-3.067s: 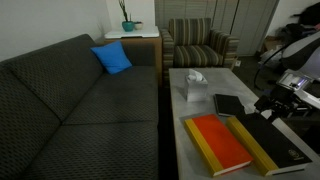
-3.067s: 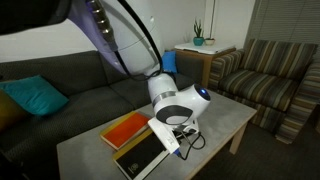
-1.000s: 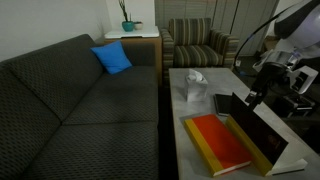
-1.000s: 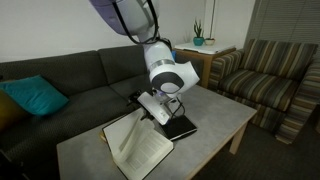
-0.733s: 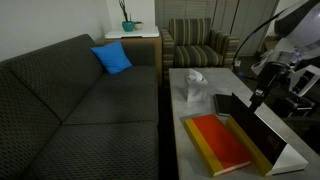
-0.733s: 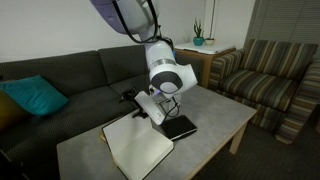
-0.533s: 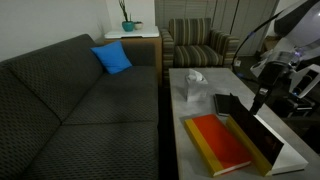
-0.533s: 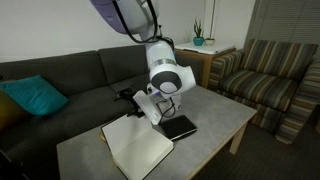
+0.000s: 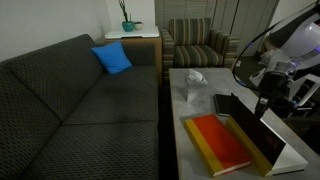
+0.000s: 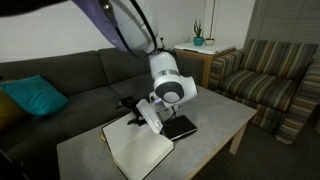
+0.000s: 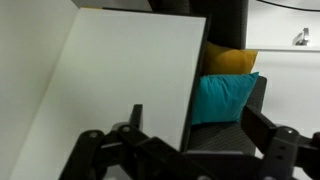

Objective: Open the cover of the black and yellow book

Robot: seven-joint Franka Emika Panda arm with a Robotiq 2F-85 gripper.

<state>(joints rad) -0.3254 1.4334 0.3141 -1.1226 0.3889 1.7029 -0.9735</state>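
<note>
The black cover (image 9: 253, 132) is standing steeply on edge between the open fingers of my gripper. I should use my gripper to push the cover over and down onto the orange-red book (image 9: 217, 143).
The black and yellow book (image 9: 288, 156) lies open at the table's near right, white pages up; it also shows in an exterior view (image 10: 142, 152). Its black cover (image 9: 252, 128) stands steeply on edge between the pages and the orange-red book (image 9: 216, 142). My gripper (image 9: 262, 102) is at the cover's top edge, also seen in an exterior view (image 10: 139, 109). In the wrist view the gripper (image 11: 200, 125) has its fingers wide apart, either side of the edge of the cover's white inner face (image 11: 120, 70), not clamping it.
A small all-black book (image 9: 228, 104) and a tissue box (image 9: 195, 86) lie farther back on the grey table (image 9: 180, 110). A dark sofa (image 9: 70, 100) runs along one side of the table. A striped armchair (image 9: 200, 45) stands beyond it.
The book was shut 3.1 s ago; since then the cover has swung up from the pages towards the orange-red book. Over the last second it has risen a little more, and my gripper has shifted slightly.
</note>
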